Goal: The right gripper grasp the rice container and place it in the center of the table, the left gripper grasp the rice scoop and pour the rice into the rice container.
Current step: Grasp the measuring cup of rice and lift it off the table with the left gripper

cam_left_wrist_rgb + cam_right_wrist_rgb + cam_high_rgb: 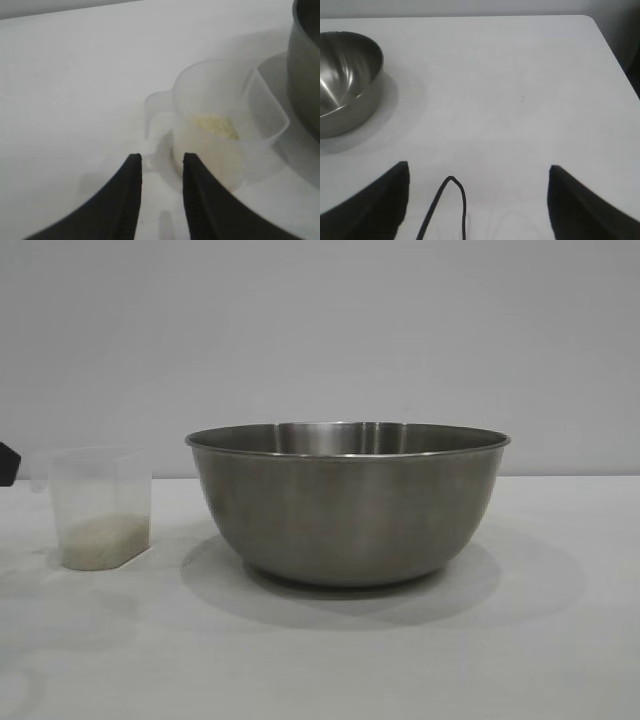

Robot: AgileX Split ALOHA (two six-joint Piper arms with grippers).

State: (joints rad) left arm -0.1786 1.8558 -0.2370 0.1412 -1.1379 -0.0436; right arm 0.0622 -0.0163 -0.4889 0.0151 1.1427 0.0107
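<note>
I expect the loose rice (104,542) to slide out and leave the scoop empty when I pour, because the scoop's sides (100,487) are clear above the heap.
The steel rice container (347,505) stands on the white table (560,640) at the middle of the exterior view. The clear plastic rice scoop (100,508) stands upright to its left, with a small heap of rice (103,540) in its bottom. In the left wrist view my left gripper (161,160) is open and low over the table. Its fingertips (134,165) sit just short of the scoop's side handle (155,110), apart from it. The scoop (225,125), the rice (217,126) and the container's wall (306,75) lie beyond. My right gripper (479,170) is wide open and empty, away from the container (345,80).
A black part of the left arm (8,462) shows at the exterior view's left edge. A thin black cable loop (452,200) hangs between the right gripper's fingers. The table's rounded corner and edge (612,47) lie beyond the right gripper.
</note>
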